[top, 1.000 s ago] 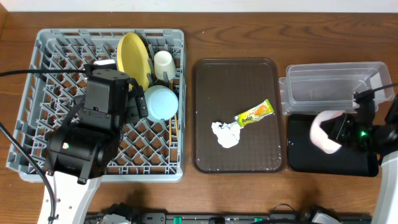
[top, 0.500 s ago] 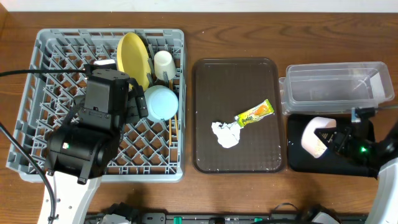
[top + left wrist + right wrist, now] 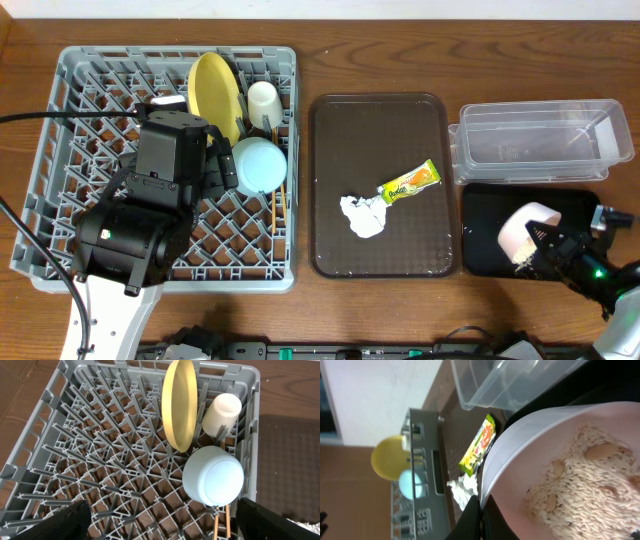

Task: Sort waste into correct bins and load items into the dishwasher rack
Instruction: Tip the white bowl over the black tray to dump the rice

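Note:
Rice-like crumbs (image 3: 580, 482) are still inside the tilted white bowl. Next, my right gripper tips the bowl more steeply and empties it into the black tray (image 3: 484, 240) before setting it down on the brown tray.
My right gripper (image 3: 480, 510) is shut on the rim of the white bowl (image 3: 522, 232), which hangs tilted over the black tray (image 3: 485, 240). Whitish rice-like crumbs (image 3: 590, 475) lie inside the bowl. In front of the clear tub (image 3: 535, 145) sits that tray. A crumpled tissue (image 3: 363, 215) and a snack wrapper (image 3: 409, 182) lie on the brown tray (image 3: 380, 130). The grey rack (image 3: 90, 110) holds a yellow plate (image 3: 178, 405) on edge, a white cup (image 3: 222, 412), an upturned light blue bowl (image 3: 213, 475) and chopsticks (image 3: 222, 522). Over the rack, my left gripper (image 3: 162, 527) is open and holds nothing.
The bulky left arm (image 3: 150, 200) covers the rack's front middle. The brown tray lies between the rack and the two bins. Bare wooden tabletop (image 3: 400, 50) runs along the back edge.
My right gripper has carried the white bowl from the clear tub's front edge toward me, over the black tray. The left arm has not moved.

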Motion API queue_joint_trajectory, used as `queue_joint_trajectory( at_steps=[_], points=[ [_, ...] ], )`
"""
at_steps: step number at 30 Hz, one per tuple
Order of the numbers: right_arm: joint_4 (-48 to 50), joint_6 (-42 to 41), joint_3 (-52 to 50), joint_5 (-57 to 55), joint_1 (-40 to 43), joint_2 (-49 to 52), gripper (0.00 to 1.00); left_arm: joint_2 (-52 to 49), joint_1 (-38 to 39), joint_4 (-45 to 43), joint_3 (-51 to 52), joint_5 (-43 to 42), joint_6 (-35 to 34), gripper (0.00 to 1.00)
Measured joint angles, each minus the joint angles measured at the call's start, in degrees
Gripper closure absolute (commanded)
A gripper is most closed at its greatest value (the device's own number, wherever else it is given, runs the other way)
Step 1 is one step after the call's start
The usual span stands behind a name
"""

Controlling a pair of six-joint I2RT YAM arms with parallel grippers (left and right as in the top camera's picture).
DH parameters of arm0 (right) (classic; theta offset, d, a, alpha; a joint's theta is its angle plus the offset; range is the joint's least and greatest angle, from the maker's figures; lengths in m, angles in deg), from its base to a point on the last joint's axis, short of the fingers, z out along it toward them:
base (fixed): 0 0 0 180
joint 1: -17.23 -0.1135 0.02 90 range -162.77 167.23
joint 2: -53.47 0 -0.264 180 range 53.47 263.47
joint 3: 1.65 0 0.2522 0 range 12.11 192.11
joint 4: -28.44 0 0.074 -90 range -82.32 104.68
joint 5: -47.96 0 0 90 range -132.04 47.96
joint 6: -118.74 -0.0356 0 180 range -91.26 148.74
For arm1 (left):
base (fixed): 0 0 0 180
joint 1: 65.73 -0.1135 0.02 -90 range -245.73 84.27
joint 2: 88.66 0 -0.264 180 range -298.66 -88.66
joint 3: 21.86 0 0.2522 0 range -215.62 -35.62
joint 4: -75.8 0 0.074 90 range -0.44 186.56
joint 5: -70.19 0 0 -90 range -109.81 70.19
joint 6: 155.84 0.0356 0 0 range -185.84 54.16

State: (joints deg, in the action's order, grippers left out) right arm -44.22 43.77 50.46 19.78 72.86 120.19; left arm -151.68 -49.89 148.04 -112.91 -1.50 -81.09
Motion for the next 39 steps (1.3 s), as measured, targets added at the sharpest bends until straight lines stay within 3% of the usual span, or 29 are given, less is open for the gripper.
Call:
queue_joint_trajectory(
  at_steps=[12,20,27,39],
  points=[
    [2.73,3.74,-4.39,9.01,3.69,0.00,0.99,0.00,0.00,0.00,0.00,0.00,0.00,0.06],
    [6.93,4.98,-4.42,20.65,3.69,0.00,0.99,0.00,0.00,0.00,0.00,0.00,0.00,0.06],
    [10.08,5.49,-4.57,22.73,3.69,0.00,0.99,0.00,0.00,0.00,0.00,0.00,0.00,0.06],
    [19.02,-2.71,-4.72,24.92,3.69,0.00,0.99,0.00,0.00,0.00,0.00,0.00,0.00,0.06]
  ],
)
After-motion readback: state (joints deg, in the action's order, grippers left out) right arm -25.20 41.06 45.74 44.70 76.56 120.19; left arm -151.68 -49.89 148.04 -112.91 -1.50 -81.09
